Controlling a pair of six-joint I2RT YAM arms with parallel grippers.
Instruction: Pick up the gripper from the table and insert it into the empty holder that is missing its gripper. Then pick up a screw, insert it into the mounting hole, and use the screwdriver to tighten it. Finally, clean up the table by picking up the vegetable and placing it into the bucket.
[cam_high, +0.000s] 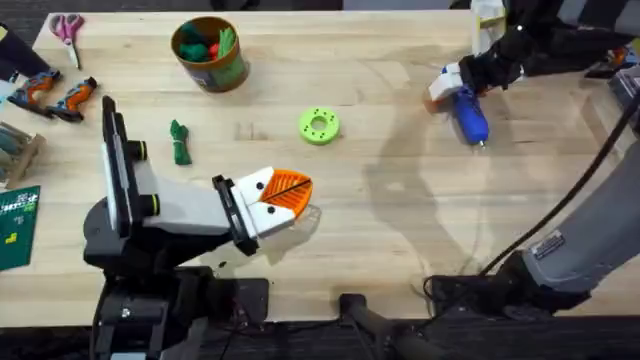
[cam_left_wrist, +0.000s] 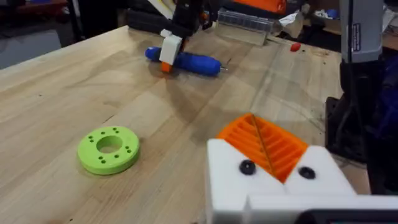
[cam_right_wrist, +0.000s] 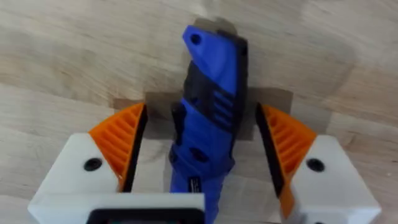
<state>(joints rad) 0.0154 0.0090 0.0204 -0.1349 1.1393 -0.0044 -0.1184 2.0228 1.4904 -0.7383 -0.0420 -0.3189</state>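
The blue screwdriver (cam_high: 470, 116) has a black button jutting from its side (cam_right_wrist: 178, 118), so I expect its tip to shine light forward when I take hold of it and carry it.
The blue screwdriver (cam_high: 470, 115) lies on the table at the far right. My right gripper (cam_high: 447, 85) is lowered over its handle end and stands open. In the right wrist view its two orange pads (cam_right_wrist: 121, 140) sit on either side of the screwdriver (cam_right_wrist: 211, 93) with gaps. My left gripper (cam_high: 285, 195) hovers near the table's front middle, shut with nothing held, its orange pads (cam_left_wrist: 261, 146) pressed together. Both white blocks on each gripper carry orange wedges. The dark green vegetable (cam_high: 180, 142) lies left of centre. The bucket (cam_high: 210, 52) stands behind it. The loose gripper, empty holder and screw are out of view.
A bright green ring with holes (cam_high: 319, 125) lies mid-table, and I also see the ring (cam_left_wrist: 109, 148) in the left wrist view. Scissors (cam_high: 68, 28) and orange-handled pliers (cam_high: 55, 95) lie at the far left. A green circuit board (cam_high: 15, 225) sits at the left edge.
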